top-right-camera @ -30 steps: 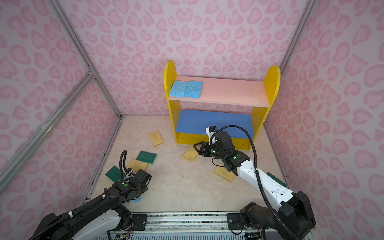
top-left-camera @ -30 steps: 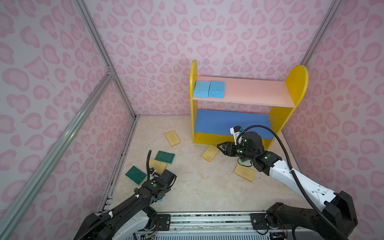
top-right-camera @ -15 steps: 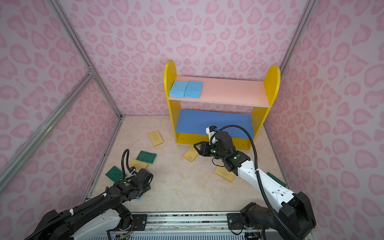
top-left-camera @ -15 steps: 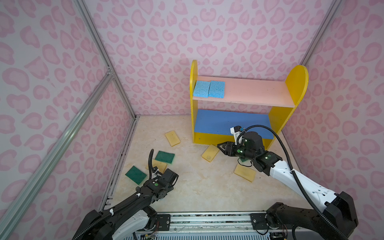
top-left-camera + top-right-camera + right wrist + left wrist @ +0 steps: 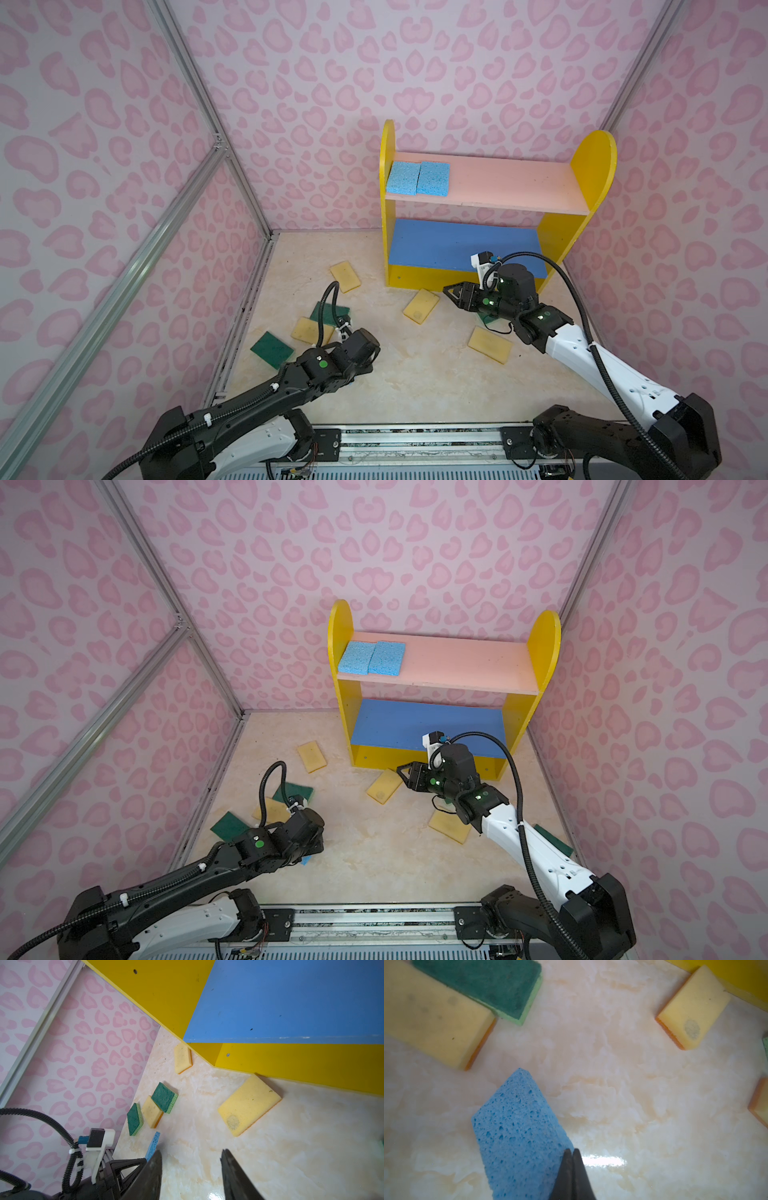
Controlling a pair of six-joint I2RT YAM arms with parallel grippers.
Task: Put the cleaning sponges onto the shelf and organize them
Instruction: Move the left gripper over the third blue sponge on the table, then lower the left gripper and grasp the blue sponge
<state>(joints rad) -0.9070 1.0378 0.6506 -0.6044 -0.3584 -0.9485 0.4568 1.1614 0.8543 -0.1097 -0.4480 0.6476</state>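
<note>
The blue sponge is clear of the yellow and green sponges, so the left gripper should keep going to the open floor ahead and let go of the sponge flat there.
The shelf stands at the back with two blue sponges side by side at the left end of its pink board. My left gripper is shut, fingertips nearly touching. A third blue sponge hangs tilted from the fingertips, pinched at its edge. In a top view only a blue corner shows under the gripper body. My right gripper is open and empty, high over the floor beside a yellow sponge in front of the shelf base.
More yellow sponges lie on the floor. Green ones lie at the left and by the right wall. The pink walls stand close on three sides. The blue board holds nothing.
My left gripper has shut and shifted a little to the right with the blue sponge. My right gripper has shifted slightly to the right, still open.
</note>
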